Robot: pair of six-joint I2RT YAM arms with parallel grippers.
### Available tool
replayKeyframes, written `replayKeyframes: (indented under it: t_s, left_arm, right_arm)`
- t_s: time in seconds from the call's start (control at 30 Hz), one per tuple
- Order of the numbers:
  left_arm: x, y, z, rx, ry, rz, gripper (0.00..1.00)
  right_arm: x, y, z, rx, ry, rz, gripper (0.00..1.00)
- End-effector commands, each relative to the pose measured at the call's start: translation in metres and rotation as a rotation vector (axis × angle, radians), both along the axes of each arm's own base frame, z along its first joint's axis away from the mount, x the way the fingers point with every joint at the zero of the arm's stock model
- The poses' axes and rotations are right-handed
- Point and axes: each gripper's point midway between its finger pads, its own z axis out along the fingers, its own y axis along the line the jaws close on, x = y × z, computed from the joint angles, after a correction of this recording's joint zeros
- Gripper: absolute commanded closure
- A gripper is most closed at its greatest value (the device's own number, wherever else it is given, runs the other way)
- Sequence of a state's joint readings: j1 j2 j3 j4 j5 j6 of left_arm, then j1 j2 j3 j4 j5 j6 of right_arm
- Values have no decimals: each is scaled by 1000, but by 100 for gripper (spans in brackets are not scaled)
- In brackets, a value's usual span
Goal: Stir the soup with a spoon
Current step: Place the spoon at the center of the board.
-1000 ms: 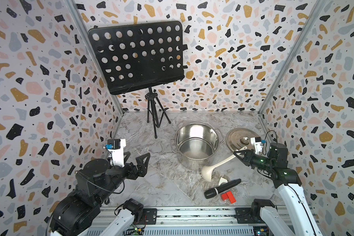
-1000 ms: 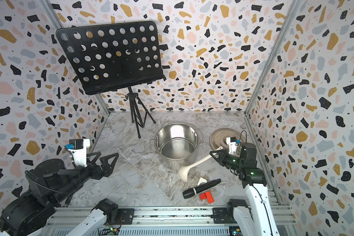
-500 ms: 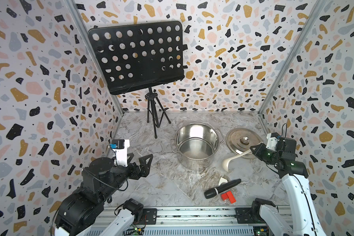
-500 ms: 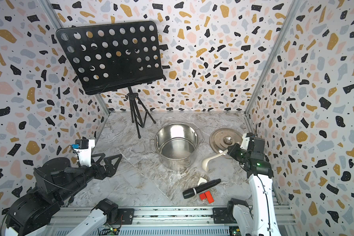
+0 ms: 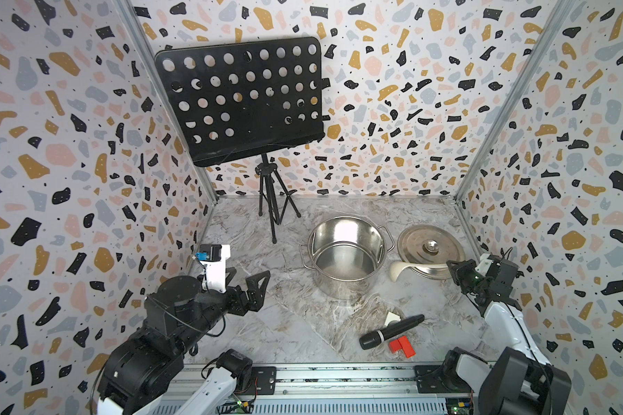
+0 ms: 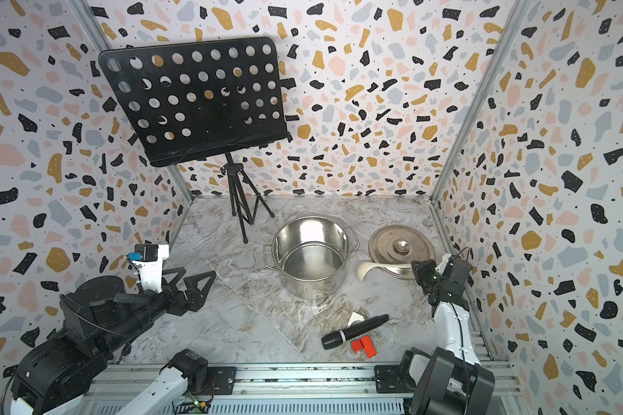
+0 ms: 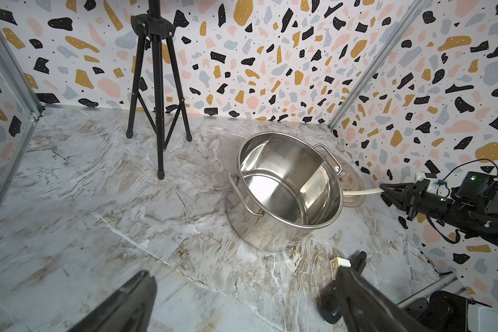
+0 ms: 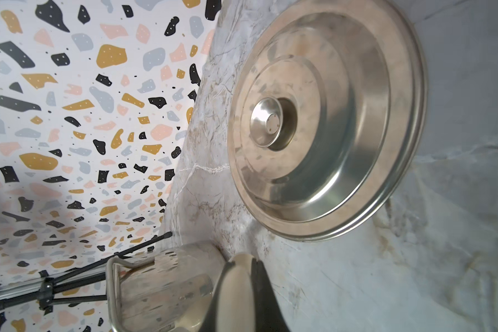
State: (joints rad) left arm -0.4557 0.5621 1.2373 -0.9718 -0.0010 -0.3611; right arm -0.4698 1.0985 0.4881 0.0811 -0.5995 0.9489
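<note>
My right gripper keeps bringing the spoon [image 5: 417,267] down in front of the lid [image 5: 426,290] until it lies flat, as it hangs level and clear of the pot.
The steel pot [image 5: 346,258] [image 6: 312,258] [image 7: 288,184] stands uncovered mid-table; its shiny bottom shows and the pot is empty. My right gripper [image 5: 454,267] [image 6: 417,267] [image 8: 242,290] is shut on the handle end of the cream-white spoon [image 5: 398,270] [image 6: 365,269] [image 8: 239,296]. The spoon is held roughly level, its bowl hanging between the pot and the lid, to the pot's right. In the left wrist view only the spoon's handle [image 7: 357,193] shows behind the pot. My left gripper [image 5: 247,279] [image 6: 191,279] [image 7: 245,287] is open and empty, well left of the pot.
A steel lid [image 5: 430,248] [image 8: 328,120] lies right of the pot, near the right wall. A black microphone [image 5: 391,332], a red block [image 5: 401,346] and a small white block [image 5: 392,318] lie in front. A black music stand [image 5: 241,100] on a tripod stands at the back.
My right gripper has carried the spoon down and back to the right, from the table in front of the pot to beside the lid. The left arm shifted slightly and stays open.
</note>
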Motion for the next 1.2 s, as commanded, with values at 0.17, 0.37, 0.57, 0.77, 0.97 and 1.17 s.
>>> replayKeyframes:
  t_s: [0.17, 0.37, 0.57, 0.77, 0.97, 1.17]
  left_arm:
    - [-3, 5, 4, 5, -62, 6, 1]
    - [-3, 6, 3, 9, -69, 12, 1]
    - [0, 3, 3, 5, -64, 3, 0]
    - [0, 2, -2, -3, -48, 6, 0]
    - [-1, 3, -3, -15, -40, 13, 0]
    - [0, 4, -6, -9, -23, 21, 1]
  right_arm:
    - [-1, -17, -36, 101, 52, 22, 100]
    - [-10, -14, -62, 97, 105, 45, 90]
    - [-16, -15, -87, 139, 163, 57, 87]
    - [-19, -17, -95, 135, 203, 51, 82]
    - [-27, -23, -105, 136, 274, 25, 75]
    - [-35, -33, -99, 66, 337, 11, 62]
